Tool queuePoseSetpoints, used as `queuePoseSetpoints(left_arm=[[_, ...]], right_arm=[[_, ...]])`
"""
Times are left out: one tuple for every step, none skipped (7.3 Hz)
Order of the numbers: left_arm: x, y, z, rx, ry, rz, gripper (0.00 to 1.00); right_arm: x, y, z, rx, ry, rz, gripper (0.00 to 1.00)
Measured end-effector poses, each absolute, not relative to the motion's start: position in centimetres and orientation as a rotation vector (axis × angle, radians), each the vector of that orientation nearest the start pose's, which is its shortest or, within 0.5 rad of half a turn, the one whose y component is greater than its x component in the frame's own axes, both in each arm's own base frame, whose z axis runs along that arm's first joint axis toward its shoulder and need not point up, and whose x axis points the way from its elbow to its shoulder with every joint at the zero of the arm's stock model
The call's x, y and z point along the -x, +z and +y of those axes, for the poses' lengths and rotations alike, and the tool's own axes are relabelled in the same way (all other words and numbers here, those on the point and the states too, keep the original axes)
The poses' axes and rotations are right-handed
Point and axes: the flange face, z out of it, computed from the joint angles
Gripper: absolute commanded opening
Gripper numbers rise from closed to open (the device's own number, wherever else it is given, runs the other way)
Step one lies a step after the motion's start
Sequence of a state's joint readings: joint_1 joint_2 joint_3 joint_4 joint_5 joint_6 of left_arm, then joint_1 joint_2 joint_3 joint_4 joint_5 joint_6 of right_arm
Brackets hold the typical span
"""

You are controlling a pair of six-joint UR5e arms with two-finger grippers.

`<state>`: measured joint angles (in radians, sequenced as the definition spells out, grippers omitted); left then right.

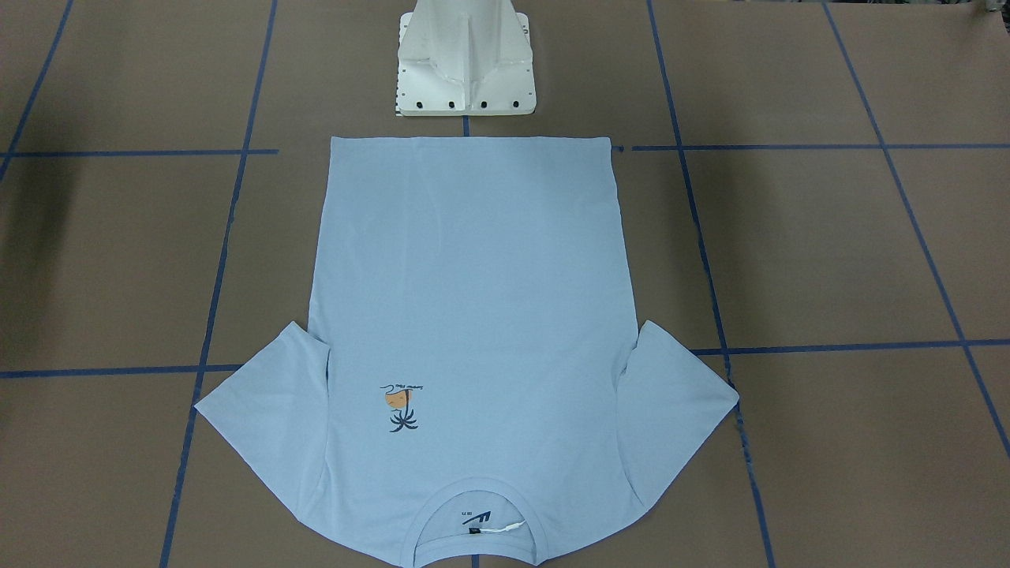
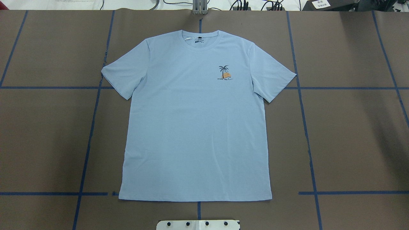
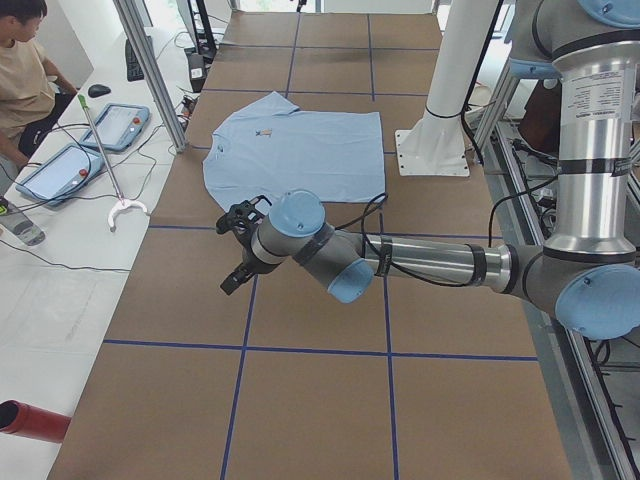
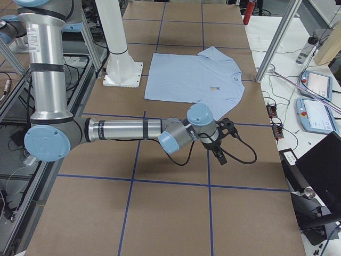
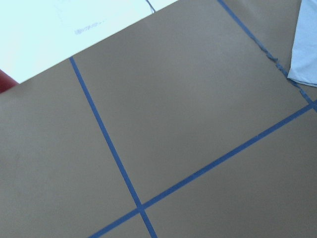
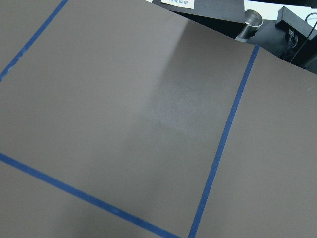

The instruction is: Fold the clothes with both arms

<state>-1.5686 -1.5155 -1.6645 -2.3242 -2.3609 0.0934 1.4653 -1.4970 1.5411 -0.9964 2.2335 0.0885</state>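
Note:
I keep moving my right gripper down to the tip of the sleeve beside the palm print and close there, as that sleeve is spread flat and its tip is free.
The light blue T-shirt [image 2: 195, 127] lies flat and face up on the brown table, collar [image 2: 199, 40] away from the robot and hem towards it. Its palm print [image 2: 224, 73] shows on the chest. The shirt also shows in the front view [image 1: 473, 300], both side views [image 3: 300, 150] [image 4: 192, 80], and as a sleeve corner in the left wrist view [image 5: 306, 49]. My left gripper [image 3: 230, 253] hovers over bare table beside the shirt; I cannot tell if it is open. My right gripper [image 4: 225, 141] hovers on the shirt's other side, likewise unclear.
The white pedestal base [image 1: 465, 71] stands just behind the hem. Blue tape lines [image 2: 92, 127] grid the table. Aluminium posts [image 3: 150, 70] [image 4: 274, 42], tablets [image 3: 60, 165] [image 4: 314, 112] and a seated person [image 3: 25, 70] are along the far edge.

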Motion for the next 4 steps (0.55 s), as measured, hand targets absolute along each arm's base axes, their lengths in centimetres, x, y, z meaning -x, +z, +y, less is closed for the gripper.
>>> queuePoseSetpoints(left_arm=[[6.1,55.1,-49.0,-0.796,0.392,0.718,1.00],[6.1,54.9,-49.0,-0.798,0.366,0.730,1.00],[6.1,54.7,-49.0,-0.802,0.341,0.741,1.00],[6.2,54.5,-48.9,-0.808,0.330,0.748,1.00]], right_arm=[[-0.5,56.4,-58.3,-0.533,-0.213,-0.715,1.00],[1.6,54.5,-60.3,-0.522,-0.188,-0.755,1.00],[5.3,51.8,-61.9,-0.492,-0.129,-0.811,1.00],[10.3,48.0,-63.5,-0.454,-0.050,-0.870,0.98]])
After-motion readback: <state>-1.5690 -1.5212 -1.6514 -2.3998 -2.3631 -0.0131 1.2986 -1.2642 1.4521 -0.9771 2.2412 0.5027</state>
